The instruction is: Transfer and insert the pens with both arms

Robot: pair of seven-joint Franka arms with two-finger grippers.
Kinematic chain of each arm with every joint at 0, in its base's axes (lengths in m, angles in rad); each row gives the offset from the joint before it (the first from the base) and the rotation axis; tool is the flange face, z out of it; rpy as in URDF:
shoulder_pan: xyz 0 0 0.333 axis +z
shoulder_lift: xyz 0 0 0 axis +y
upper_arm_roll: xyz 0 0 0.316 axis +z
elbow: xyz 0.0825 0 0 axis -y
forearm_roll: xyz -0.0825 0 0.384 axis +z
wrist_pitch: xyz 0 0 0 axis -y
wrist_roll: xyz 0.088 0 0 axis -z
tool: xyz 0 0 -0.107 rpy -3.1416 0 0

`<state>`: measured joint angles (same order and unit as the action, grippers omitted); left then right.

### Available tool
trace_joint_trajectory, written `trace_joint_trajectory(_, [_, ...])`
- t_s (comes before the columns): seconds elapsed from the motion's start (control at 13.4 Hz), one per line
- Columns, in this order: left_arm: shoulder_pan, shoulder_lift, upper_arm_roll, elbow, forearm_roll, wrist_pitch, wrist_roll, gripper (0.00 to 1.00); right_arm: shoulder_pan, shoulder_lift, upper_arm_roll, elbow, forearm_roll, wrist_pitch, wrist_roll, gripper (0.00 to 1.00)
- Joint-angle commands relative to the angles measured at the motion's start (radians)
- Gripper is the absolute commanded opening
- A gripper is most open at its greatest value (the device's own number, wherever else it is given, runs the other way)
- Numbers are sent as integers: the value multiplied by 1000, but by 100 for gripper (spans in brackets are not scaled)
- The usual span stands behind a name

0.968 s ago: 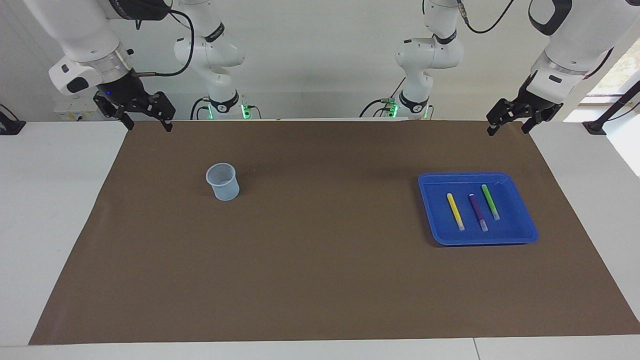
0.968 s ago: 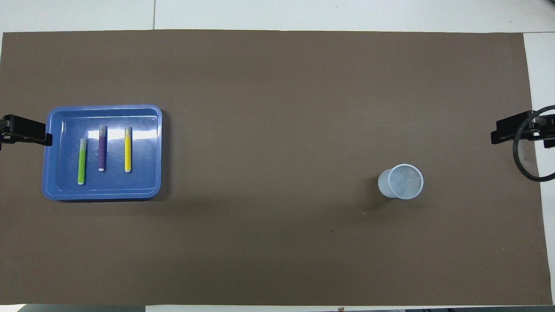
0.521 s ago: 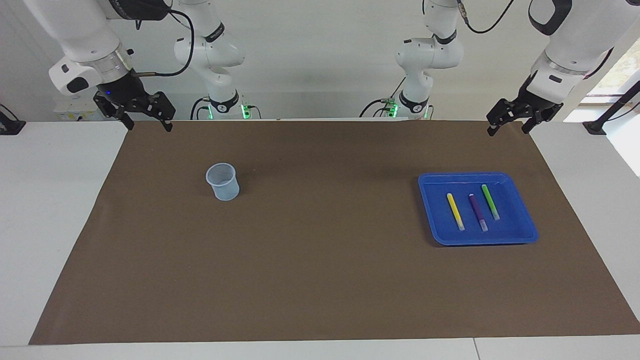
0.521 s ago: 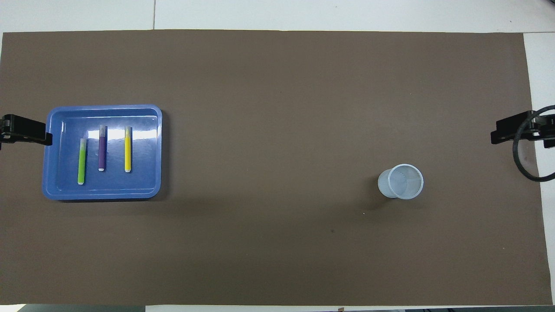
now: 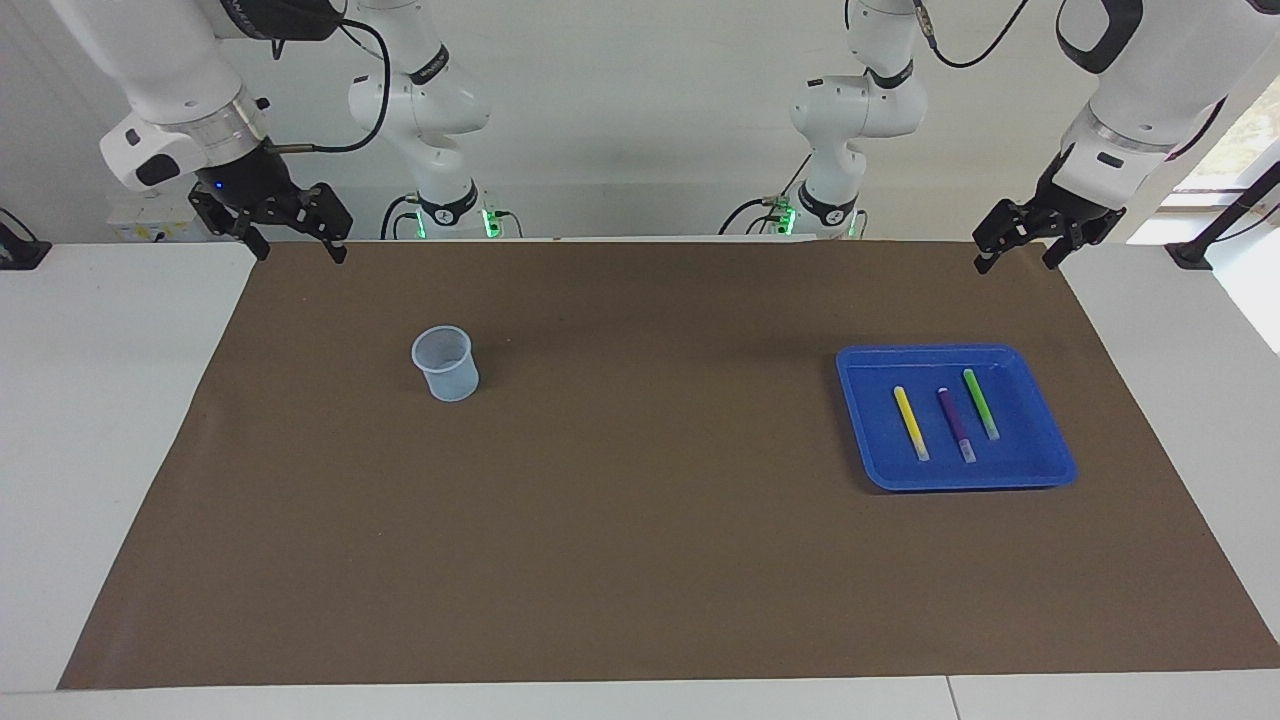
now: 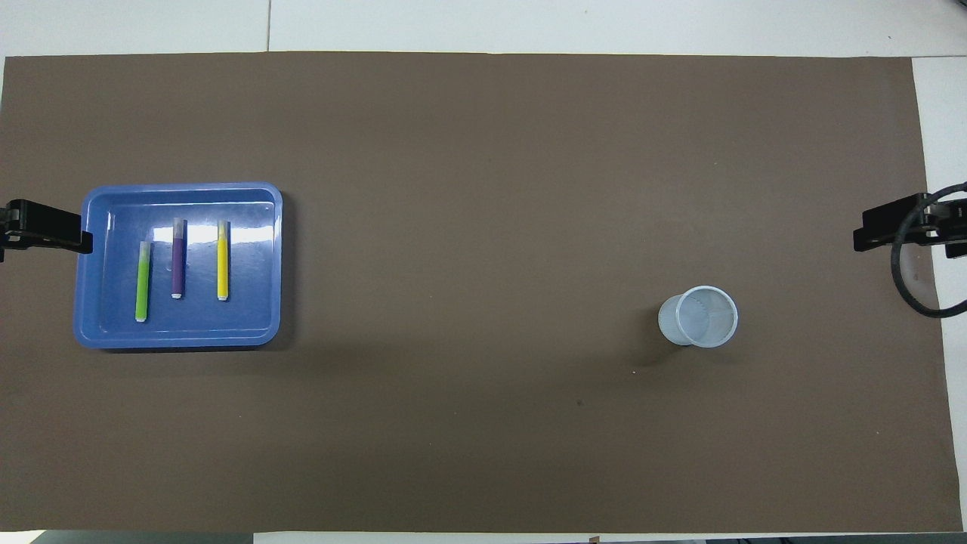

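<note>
I continue to move my left gripper to the green pen's middle [image 6: 142, 279] and close there, as that pen lies nearest its open fingers, clear of the purple pen.
Three pens lie side by side in a blue tray [image 5: 960, 350] toward the left arm's end of the table: yellow [image 5: 910, 423], purple [image 5: 955, 424] and green [image 5: 980, 403]. They also show in the overhead view: yellow [image 6: 222, 261], purple [image 6: 177, 258] and green [image 6: 142, 281]. My left gripper [image 5: 1017, 260] is open and empty, in the air over the mat's corner at the robots' edge, apart from the tray. My right gripper [image 5: 298, 250] is open and empty over the mat's other corner at the robots' edge. Both arms wait.
A pale translucent cup [image 5: 444, 363] stands upright on the brown mat [image 5: 640, 520] toward the right arm's end; it also shows in the overhead view [image 6: 699, 316]. White table borders the mat. The arm bases stand at the robots' edge.
</note>
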<state>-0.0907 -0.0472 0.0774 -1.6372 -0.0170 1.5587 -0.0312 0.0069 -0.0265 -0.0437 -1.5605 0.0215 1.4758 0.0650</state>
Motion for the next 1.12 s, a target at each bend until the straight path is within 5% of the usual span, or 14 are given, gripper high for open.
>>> trace_joint_trajectory(0.0, [37,-28,4,-99,15,84,13,100,-5,-9,5,-12,2,21,-27,100])
trace_joint_trajectory(0.37, [140,-11,4,-288,14,291,111,100,-5,-9,5,-12,2,20,-27,100])
trace_joint_trajectory(1.04, [207,262,1,-408,14,676,283,100,-5,-9,5,-13,2,20,-27,100])
